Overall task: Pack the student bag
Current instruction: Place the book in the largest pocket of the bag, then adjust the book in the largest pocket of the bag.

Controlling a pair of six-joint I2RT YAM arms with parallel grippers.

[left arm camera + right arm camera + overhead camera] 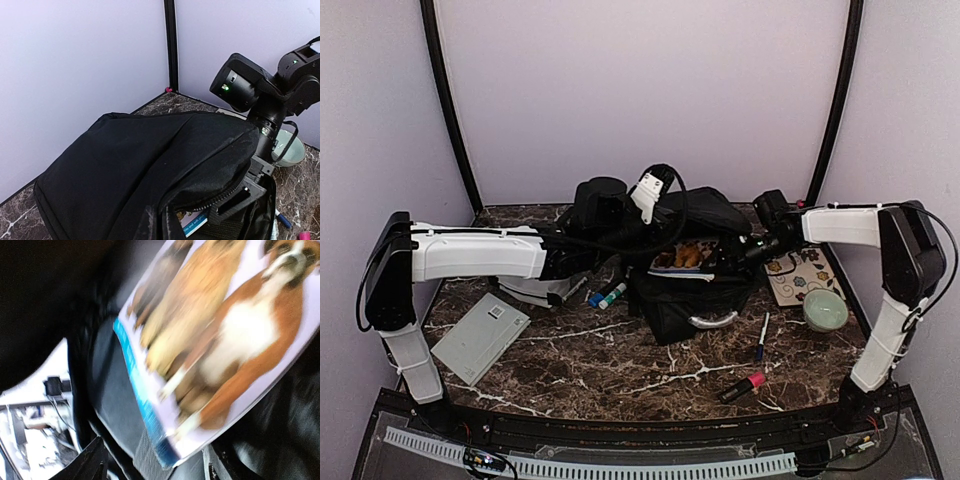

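Observation:
The dog book (220,335) will slip all the way into the student bag when the robot pushes, because roomy black lining (114,375) shows beside its blue edge.
The black student bag (690,295) lies at the table's middle with its top unzipped; in the left wrist view the student bag (130,170) fills the lower frame. A book with dogs on its cover (682,258) sits in the opening. My left gripper (638,238) is shut on the bag's raised flap, and its fingertips show at the flap's edge. My right gripper (725,255) reaches into the opening from the right. In its wrist view the right gripper (154,465) stands open, the corner of the dog book (220,330) between its spread fingers (95,460). A corner of the book (192,223) shows under the zip.
A grey flat notebook (480,335) lies front left, with blue and green markers (605,295) beside the bag. A pen (762,338) and a red marker (743,387) lie front right. A green bowl (825,310) and a flowered card (803,275) sit at the right.

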